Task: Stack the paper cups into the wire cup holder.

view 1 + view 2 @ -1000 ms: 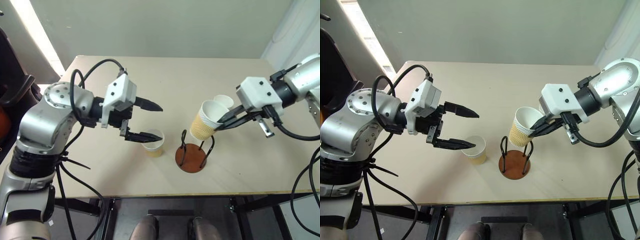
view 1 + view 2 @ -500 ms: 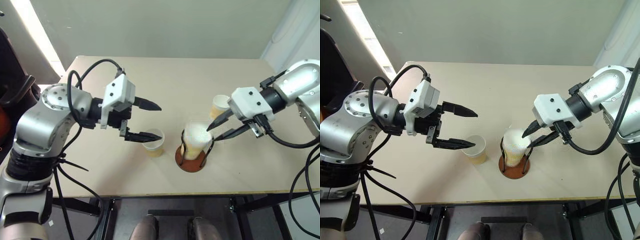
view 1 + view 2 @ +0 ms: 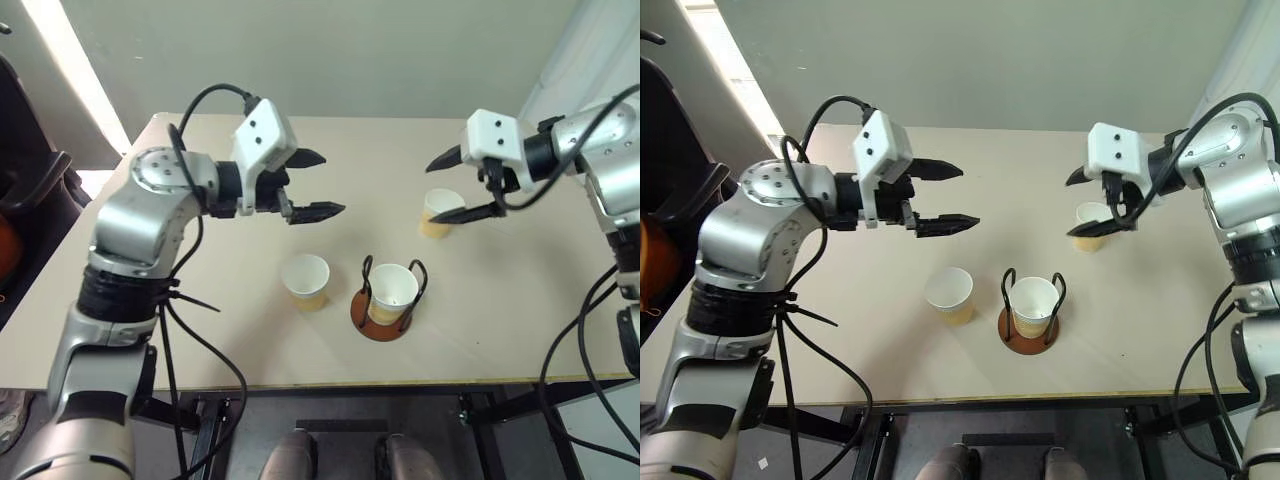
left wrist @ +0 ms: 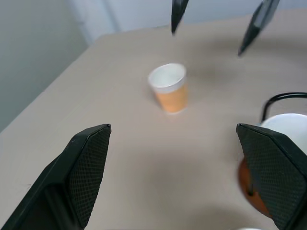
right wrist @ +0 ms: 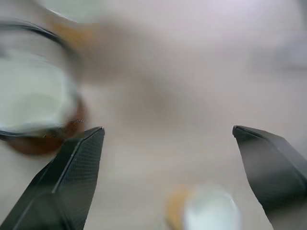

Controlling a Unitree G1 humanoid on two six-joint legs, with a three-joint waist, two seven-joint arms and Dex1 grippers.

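Observation:
The third cup (image 3: 440, 212) will go down almost to its rim when I lower it into the cup in the wire cup holder, because that cup has a wide, empty opening (image 3: 394, 286).
One paper cup (image 3: 392, 288) stands upright inside the wire cup holder (image 3: 379, 326), near the table's front middle. A second paper cup (image 3: 306, 280) stands on the table just left of the holder. A third cup (image 3: 438, 212) stands further back on the right. My right gripper (image 3: 434, 191) hangs open above this third cup, holding nothing. My left gripper (image 3: 334, 183) is open and empty in the air, behind and above the second cup. In the left wrist view the third cup (image 4: 169, 87) sits below the right gripper's fingertips (image 4: 177, 12).
The tan table (image 3: 200, 300) has bare room at the left and along its front edge (image 3: 330, 388). Behind the table is a pale wall (image 3: 330, 50).
The right gripper opened and dropped its cup into the holder, then moved level toward the rear of the table. The left gripper rose and moved back, away from the cup beside the holder.

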